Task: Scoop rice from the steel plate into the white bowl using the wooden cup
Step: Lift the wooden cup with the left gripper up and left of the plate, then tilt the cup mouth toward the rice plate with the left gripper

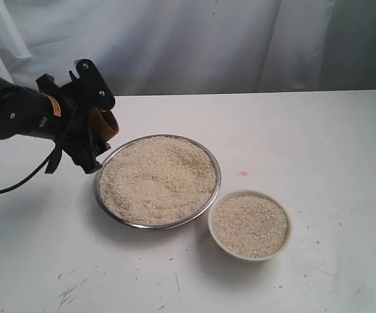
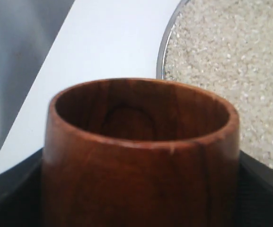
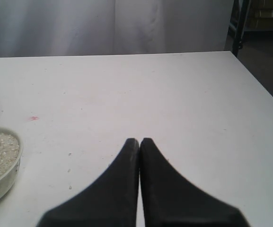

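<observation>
The wooden cup is empty, and its opening (image 2: pixel 143 111) faces past the steel plate's rim. My left gripper should turn the cup's opening to the rice (image 1: pixel 121 175) before it scoops.
My left gripper (image 1: pixel 96 134) is shut on the wooden cup (image 1: pixel 104 125), held tilted just above the steel plate's (image 1: pixel 216 171) back left rim. In the left wrist view the cup (image 2: pixel 141 161) fills the frame, its dark inside empty, with the plate's rim (image 2: pixel 163 45) and rice (image 2: pixel 231 71) beyond it. Rice (image 1: pixel 156 179) is heaped across the steel plate. The white bowl (image 1: pixel 287 240) stands to the plate's front right, nearly full of rice (image 1: pixel 249 224). My right gripper (image 3: pixel 139 141) is shut and empty over bare table, out of the exterior view, with the bowl (image 3: pixel 6 182) off to its side.
The white table (image 1: pixel 318 143) runs to a back edge against a white curtain (image 1: pixel 194 39). A black cable (image 1: pixel 12 186) trails from the left arm. A small red speck (image 1: pixel 243 173) lies behind the bowl. The table's side edge (image 3: pixel 261 85) shows in the right wrist view.
</observation>
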### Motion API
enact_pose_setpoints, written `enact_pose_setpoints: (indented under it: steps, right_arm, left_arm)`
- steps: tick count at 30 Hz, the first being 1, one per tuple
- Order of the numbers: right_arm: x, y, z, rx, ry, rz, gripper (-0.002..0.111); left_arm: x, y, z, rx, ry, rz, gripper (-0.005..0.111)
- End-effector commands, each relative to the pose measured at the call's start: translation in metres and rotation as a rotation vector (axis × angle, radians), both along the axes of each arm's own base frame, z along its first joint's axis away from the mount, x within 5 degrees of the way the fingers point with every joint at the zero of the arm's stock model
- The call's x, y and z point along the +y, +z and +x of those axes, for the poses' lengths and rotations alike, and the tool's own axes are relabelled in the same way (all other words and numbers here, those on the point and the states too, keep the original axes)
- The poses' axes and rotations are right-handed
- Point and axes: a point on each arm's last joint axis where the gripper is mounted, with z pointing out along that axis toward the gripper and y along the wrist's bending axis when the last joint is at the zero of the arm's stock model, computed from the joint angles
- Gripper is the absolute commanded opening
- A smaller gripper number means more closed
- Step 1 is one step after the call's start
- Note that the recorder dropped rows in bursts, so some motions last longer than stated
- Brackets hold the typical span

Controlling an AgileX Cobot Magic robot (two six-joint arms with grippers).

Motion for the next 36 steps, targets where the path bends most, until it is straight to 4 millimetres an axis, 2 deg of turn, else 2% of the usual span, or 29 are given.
enact_pose_setpoints:
  steps: [1,5,12,21,32,36]
  right_arm:
    - [0.000,-0.001,0.000,0.003,0.001,0.000,0.000]
    - [0.000,-0.001,0.000,0.003,0.001,0.000,0.000]
    - [0.000,-0.001,0.000,0.003,0.001,0.000,0.000]
    - [0.000,-0.001,0.000,0.003,0.001,0.000,0.000]
    - [0.000,-0.001,0.000,0.003,0.001,0.000,0.000]
    - [0.000,-0.001,0.000,0.003,0.001,0.000,0.000]
  left_arm:
    - [-0.001,0.016,0.004,0.033,-0.069,0.078,0.000]
    - [-0.003,0.026,0.005,0.054,-0.196,0.175,0.000]
    - [-0.005,0.042,0.015,0.058,-0.294,0.270,0.000]
    - [0.001,0.010,0.028,0.168,-0.348,0.459,0.000]
    - [0.009,0.010,0.034,0.148,-0.406,0.655,0.000]
    - [-0.001,0.001,0.033,0.149,-0.454,0.701,0.000]
